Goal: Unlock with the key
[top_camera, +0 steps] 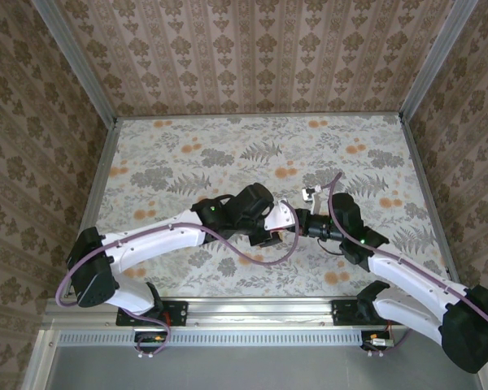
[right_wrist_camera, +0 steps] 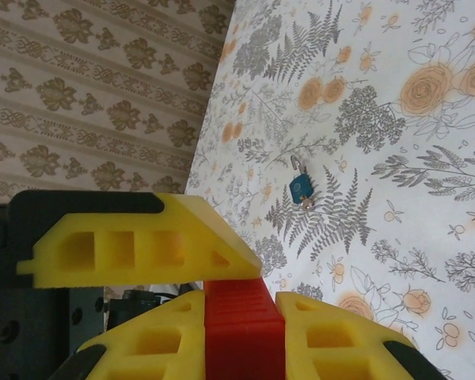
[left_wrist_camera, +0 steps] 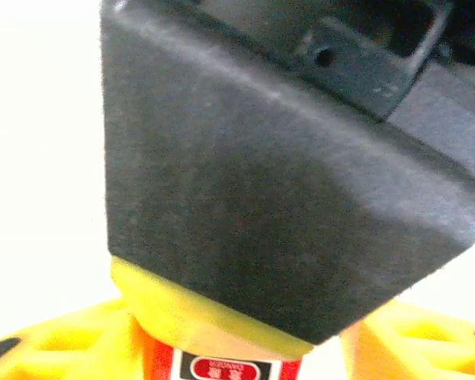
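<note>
I should hold the padlock with my left gripper to free my right gripper for the key at its base, because my right gripper is shut on the red padlock's body (right_wrist_camera: 244, 328).
A small blue-teal padlock with a metal shackle and a key in it lies flat on the floral table (right_wrist_camera: 427, 237), apart from both grippers. From above the blue padlock is hidden under the left arm, and the two grippers meet mid-table. My right gripper (right_wrist_camera: 239, 294) is shut on the red padlock (right_wrist_camera: 244, 340), a yellow finger pressed to each side. My left gripper (left_wrist_camera: 241, 340) straddles the same padlock (left_wrist_camera: 233, 368) with its fingers (left_wrist_camera: 47, 340) spread; one left finger (right_wrist_camera: 142, 237) rests across the padlock's top. The padlock's shackle is hidden.
Patterned walls enclose the table (top_camera: 187, 154) on three sides. The right gripper's dark body (left_wrist_camera: 261, 182) blocks most of the left wrist view. A purple cable (top_camera: 293, 240) loops between the arms.
</note>
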### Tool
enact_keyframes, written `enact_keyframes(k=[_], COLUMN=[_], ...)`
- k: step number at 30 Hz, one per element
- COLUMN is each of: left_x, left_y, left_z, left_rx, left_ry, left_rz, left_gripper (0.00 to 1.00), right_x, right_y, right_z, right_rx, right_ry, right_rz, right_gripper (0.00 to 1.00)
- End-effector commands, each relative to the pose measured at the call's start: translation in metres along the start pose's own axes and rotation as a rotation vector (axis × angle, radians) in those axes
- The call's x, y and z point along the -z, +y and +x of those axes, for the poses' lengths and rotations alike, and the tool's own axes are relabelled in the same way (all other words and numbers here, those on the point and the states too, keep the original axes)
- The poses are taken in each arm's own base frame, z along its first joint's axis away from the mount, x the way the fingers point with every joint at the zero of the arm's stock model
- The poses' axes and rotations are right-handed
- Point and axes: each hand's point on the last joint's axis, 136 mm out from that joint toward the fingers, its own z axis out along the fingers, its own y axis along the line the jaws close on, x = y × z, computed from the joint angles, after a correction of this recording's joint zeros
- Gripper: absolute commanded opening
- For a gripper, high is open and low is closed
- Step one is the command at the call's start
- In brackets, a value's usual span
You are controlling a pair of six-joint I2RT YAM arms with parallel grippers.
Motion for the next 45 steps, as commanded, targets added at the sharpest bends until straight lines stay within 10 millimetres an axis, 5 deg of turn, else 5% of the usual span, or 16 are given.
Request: enact_keyframes(k=[1,6,9,17,24,30,35,39,45], left_x=[0.009,0.003,0.002,0.005,0.006,0.000,0.001,0.005,0.014], left_y=[0.001,-0.002,-0.003,0.002,0.005,0.003,0.007,0.013,0.018], left_z=[-0.006,0.003,0.003,0.001,0.007,0.012,0.013,0.016,0.019], left_rx=[0.010,0.014,0.012,-0.002,-0.013,-0.016,-0.032,-0.062,-0.099], left_ry=[-0.039,0.004,0.007,0.013,0.044,0.079,0.098,0.144,0.206], left_rz=[0.006,0.020,0.024,-0.002,-0.028,-0.019,-0.045,-0.074,-0.083], left_gripper=[0.57,0.57,0.44,0.28,0.26,0.26,0.26,0.26,0.25], right_x=[0.005,0.007,0.007,0.008,0.012,0.023,0.035,0.036,0.038], right_y=[0.025,0.030,0.031,0.030,0.023,0.019,-0.008,-0.008,-0.033], right_z=[-0.007,-0.009,-0.009,-0.009,-0.014,-0.018,-0.018,-0.017,-0.011], right_rx=[0.031,0.050,0.049,0.047,0.048,0.055,0.039,0.011,-0.101], right_ry=[-0.032,-0.041,-0.037,-0.039,-0.061,-0.097,-0.125,-0.119,-0.116], right_rz=[-0.119,-0.128,-0.131,-0.125,-0.044,0.012,0.174,0.165,0.249], right_gripper=[0.18,0.18,0.18,0.19,0.40,0.47,0.50,0.51,0.43])
